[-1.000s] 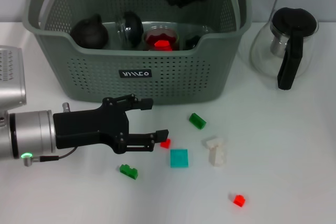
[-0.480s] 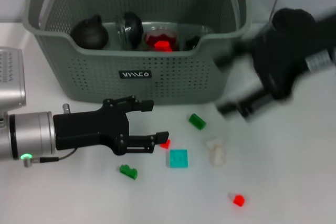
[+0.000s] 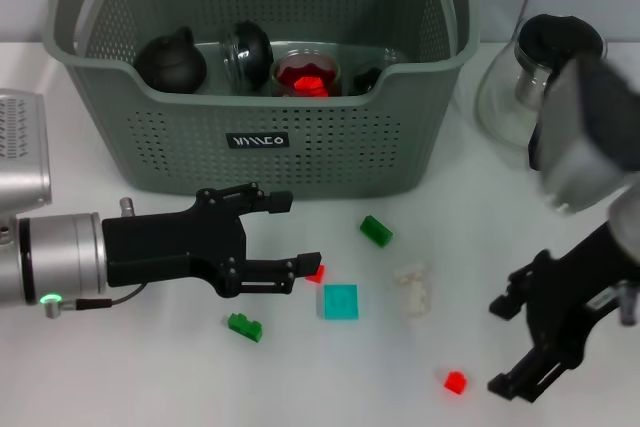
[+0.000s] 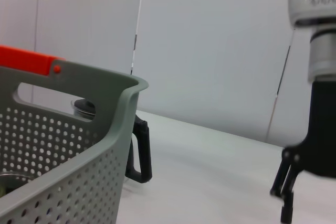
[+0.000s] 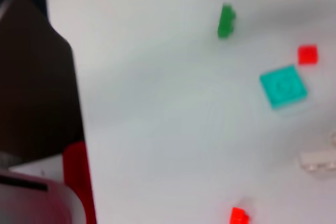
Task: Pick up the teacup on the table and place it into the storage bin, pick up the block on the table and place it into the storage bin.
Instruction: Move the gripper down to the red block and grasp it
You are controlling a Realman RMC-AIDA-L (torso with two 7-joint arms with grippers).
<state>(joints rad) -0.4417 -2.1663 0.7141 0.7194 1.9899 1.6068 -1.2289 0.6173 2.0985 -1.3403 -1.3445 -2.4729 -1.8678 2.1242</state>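
My right gripper should continue to go, because the front red block (image 3: 455, 382) is clear of its neighbours and in front of the open fingers. It should continue to move toward that block and close there.
The grey-green storage bin (image 3: 150, 137) stands at the back, its corner also in the left wrist view (image 4: 79, 156). Inside it are a glass teacup (image 3: 308, 74) with something red in it, another glass piece (image 3: 246, 47) and a black teapot (image 3: 172, 60). Blocks lie on the table: teal (image 3: 340, 301), small red (image 3: 316, 273), green (image 3: 376, 231), white (image 3: 412, 288), green (image 3: 244, 327) and red (image 3: 455, 382). My left gripper (image 3: 292, 232) is open and empty just left of the small red block. My right gripper (image 3: 505, 347) is open and empty, low at the front right, beside the red block.
A glass carafe (image 3: 545, 87) with a black lid and handle stands right of the bin. The right wrist view shows the teal block (image 5: 283, 86), red blocks (image 5: 307, 54) and a green block (image 5: 226, 21) on the white table.
My right arm has swung from above the bin down to the table's front right. The left arm and the blocks have not moved.
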